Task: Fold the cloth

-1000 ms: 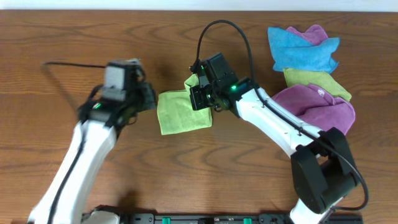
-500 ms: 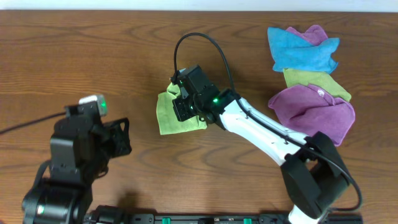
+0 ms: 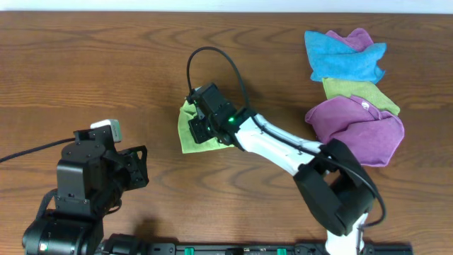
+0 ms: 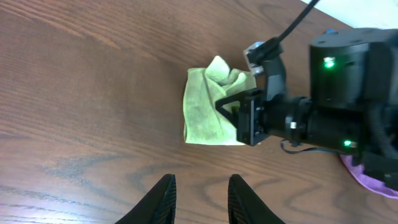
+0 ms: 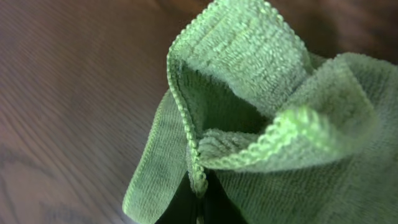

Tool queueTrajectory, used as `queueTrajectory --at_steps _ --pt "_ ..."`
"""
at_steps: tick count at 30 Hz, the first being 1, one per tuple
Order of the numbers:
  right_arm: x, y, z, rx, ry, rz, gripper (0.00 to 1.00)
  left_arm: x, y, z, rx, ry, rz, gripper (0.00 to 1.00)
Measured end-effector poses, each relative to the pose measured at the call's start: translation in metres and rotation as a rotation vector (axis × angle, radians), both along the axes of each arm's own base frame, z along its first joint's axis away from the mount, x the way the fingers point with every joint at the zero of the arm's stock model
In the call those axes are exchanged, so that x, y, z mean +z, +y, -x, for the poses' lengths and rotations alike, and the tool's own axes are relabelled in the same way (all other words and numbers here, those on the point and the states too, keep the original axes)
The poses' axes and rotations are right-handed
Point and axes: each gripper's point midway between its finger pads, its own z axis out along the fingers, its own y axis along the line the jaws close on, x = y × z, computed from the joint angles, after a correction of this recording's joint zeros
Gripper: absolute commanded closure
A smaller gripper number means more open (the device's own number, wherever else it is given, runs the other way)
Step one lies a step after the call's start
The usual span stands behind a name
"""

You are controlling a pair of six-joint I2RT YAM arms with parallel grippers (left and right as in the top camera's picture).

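Observation:
The hem in my right gripper sticks up in a curled flap (image 5: 245,53) over the bunched cloth. I should put it down and smooth the cloth flat (image 3: 192,136) before I fold any further.
The lime-green cloth (image 3: 188,132) lies bunched on the wooden table, left of centre, partly under the right arm. My right gripper (image 3: 203,125) is over its left-middle part, shut on a stitched hem of the cloth (image 5: 249,74), which rises in a fold in front of the right gripper (image 5: 199,208). In the left wrist view the cloth (image 4: 208,112) lies ahead, with the right gripper's black body at its right side. My left gripper (image 4: 202,190) hovers over bare wood in front of the cloth, open, with nothing between its fingers. Overhead, the left gripper (image 3: 140,167) is at the front left.
A pile of other cloths sits at the back right: a blue cloth (image 3: 341,57), an olive-green cloth (image 3: 357,91) and a purple cloth (image 3: 359,125). The right arm's cable (image 3: 205,60) loops above the lime cloth. A black rail runs along the table's front edge.
The right gripper has carried the cloth's edge leftward across the cloth. The left arm has drawn back to the front left, away from the cloth, and its jaws have parted.

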Motion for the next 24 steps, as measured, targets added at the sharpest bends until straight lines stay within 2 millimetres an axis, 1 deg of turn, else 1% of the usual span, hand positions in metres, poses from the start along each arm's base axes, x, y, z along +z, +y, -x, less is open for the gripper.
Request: queueTrajectory --at_steps 4,6,8,9,11,12,14,17,19,21,22,23,24 --pt "-0.001 0.003 -0.003 -0.017 -0.001 -0.017 0.98 0.0 0.0 0.0 -0.002 0.001 0.001 0.67" --pt "0.0 0.005 -0.003 -0.02 0.002 -0.029 0.9 0.0 0.0 0.0 -0.002 0.001 0.001 0.64" --pt "0.004 0.012 0.0 -0.007 0.018 -0.068 0.83 0.0 0.0 0.0 -0.002 0.001 0.001 0.63" --pt "0.006 0.017 0.001 0.002 0.024 -0.093 0.76 0.0 0.0 0.0 -0.001 0.001 0.002 0.63" --pt "0.013 0.03 0.007 0.033 0.035 -0.148 0.51 0.0 0.0 0.0 -0.002 -0.001 0.002 0.63" --pt "0.017 0.038 0.011 0.055 0.037 -0.176 0.49 0.0 0.0 0.0 -0.001 -0.002 0.002 0.62" --pt "0.023 0.051 0.021 0.104 0.044 -0.214 0.5 0.001 0.0 0.0 -0.001 -0.003 0.002 0.63" --pt "0.024 0.06 0.036 0.148 0.07 -0.233 0.47 0.001 0.0 -0.001 0.0 -0.003 -0.001 0.63" --pt "0.025 0.062 0.039 0.161 0.082 -0.244 0.46 0.0 0.003 -0.001 0.011 -0.004 -0.011 0.62" --pt "0.026 0.06 0.037 0.161 0.089 -0.252 0.46 -0.001 0.006 -0.001 0.026 -0.003 -0.026 0.62" --pt "0.027 0.059 0.035 0.158 0.092 -0.255 0.45 -0.001 0.008 -0.002 0.035 -0.004 -0.034 0.62" --pt "0.028 0.056 0.032 0.151 0.094 -0.256 0.42 -0.001 0.01 -0.002 0.043 -0.005 -0.041 0.62" --pt "0.029 0.051 0.029 0.141 0.097 -0.255 0.42 -0.001 0.011 -0.002 0.047 -0.006 -0.045 0.62"
